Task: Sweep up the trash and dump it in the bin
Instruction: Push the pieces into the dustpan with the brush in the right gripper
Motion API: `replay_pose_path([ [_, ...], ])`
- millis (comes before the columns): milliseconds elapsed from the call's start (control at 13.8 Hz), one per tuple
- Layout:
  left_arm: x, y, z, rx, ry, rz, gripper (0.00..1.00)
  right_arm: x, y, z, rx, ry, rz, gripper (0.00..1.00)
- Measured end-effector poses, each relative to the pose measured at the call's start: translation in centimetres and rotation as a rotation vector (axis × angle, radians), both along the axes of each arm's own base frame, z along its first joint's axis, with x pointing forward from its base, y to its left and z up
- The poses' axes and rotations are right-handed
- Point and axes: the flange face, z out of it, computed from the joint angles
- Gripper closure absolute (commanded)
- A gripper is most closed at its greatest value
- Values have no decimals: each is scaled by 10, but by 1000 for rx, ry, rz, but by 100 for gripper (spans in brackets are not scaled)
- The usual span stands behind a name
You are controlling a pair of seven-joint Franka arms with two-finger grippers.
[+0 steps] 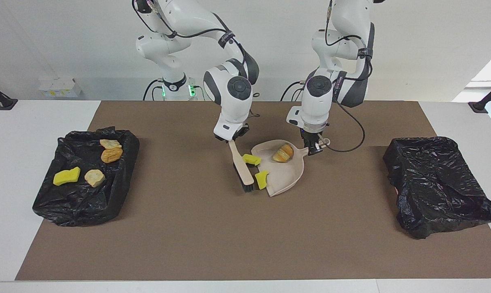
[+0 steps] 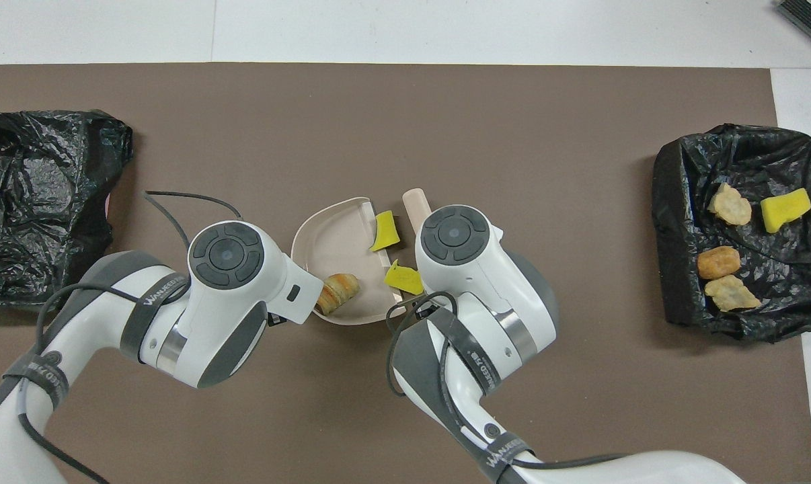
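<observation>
Both yellow chunks (image 2: 384, 231) are at the dustpan's opening. My right gripper should sweep them in toward the striped piece (image 2: 338, 292) before my left gripper lifts the dustpan.
The beige dustpan (image 1: 284, 173) lies mid-table, and my left gripper (image 1: 313, 149) is shut on its handle. An orange-striped piece of trash (image 1: 283, 153) (image 2: 338, 289) rests inside it near the handle. My right gripper (image 1: 234, 139) is shut on the beige brush (image 1: 242, 167), which slants down beside the pan's open mouth with its bristles on the mat. One yellow sponge chunk (image 1: 251, 159) (image 2: 404, 277) sits at the pan's rim. Another yellow chunk (image 1: 262, 179) (image 2: 385, 230) leans at the mouth next to the bristles. In the overhead view both grippers are hidden under their wrists.
A black-lined bin (image 1: 50, 203) (image 2: 674, 202) at the right arm's end holds a yellow sponge (image 1: 66, 176), two beige lumps and a brown lump (image 1: 111, 154). A second black-lined bin (image 1: 437, 185) (image 2: 39, 202) stands at the left arm's end. Brown mat (image 1: 196, 236) covers the table.
</observation>
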Motion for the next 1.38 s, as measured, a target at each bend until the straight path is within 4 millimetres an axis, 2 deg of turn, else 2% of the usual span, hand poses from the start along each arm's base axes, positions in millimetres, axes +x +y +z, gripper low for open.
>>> replay_pose_path([
  [145,0,0,0,0,0,0,100,5,12,-14,7,2,11,100],
  [290,0,0,0,0,0,0,100,4,24,-18,19,-3,26,100],
  [725,1,2,0,0,0,4,100,-41,82,-10,65,37,52,100],
  [1015,2,4,0,0,1,3,100,-56,78,-3,3,104,52,100],
  [1377,11,22,0,-3,13,-88,100,-35,50,10,9,91,-6,100],
])
